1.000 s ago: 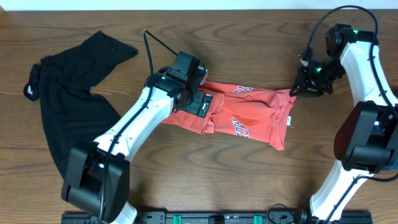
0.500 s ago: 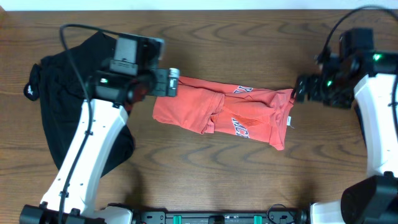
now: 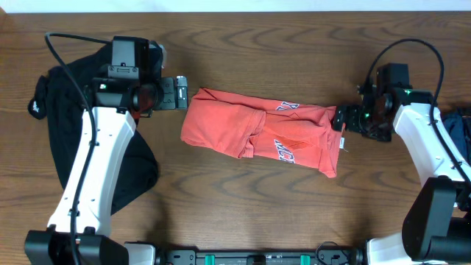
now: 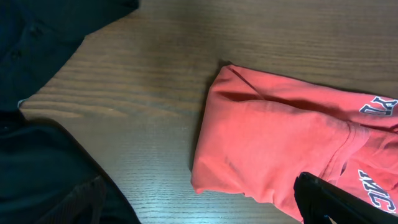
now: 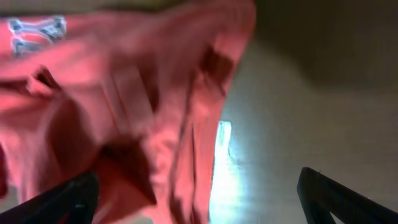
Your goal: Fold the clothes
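Note:
The shirt's tag end is bunched up over the lettering [image 3: 303, 134]. Next, my right gripper goes in, grabs its layers [image 3: 327, 137] together and pulls that end straight before folding it over.
A coral-red shirt [image 3: 261, 132] with white lettering lies folded into a long band at the middle of the wooden table. A black garment [image 3: 59, 125] lies crumpled at the left. My left gripper [image 3: 179, 93] hovers open just off the shirt's upper left corner and holds nothing. In the left wrist view the red shirt [image 4: 280, 143] lies ahead and the black garment [image 4: 37, 180] is at the left. My right gripper [image 3: 340, 118] is open at the shirt's right end. The right wrist view shows the red shirt's [image 5: 124, 93] edge and white tag [image 5: 222, 140] between the spread fingers.
A dark blue cloth [image 3: 456, 125] shows at the right edge, behind my right arm. A black rail [image 3: 257, 258] runs along the table's front edge. Bare wood surrounds the shirt in front and behind.
My left arm has pulled back to the left, off the shirt. My right gripper has opened and now sits at the shirt's right end.

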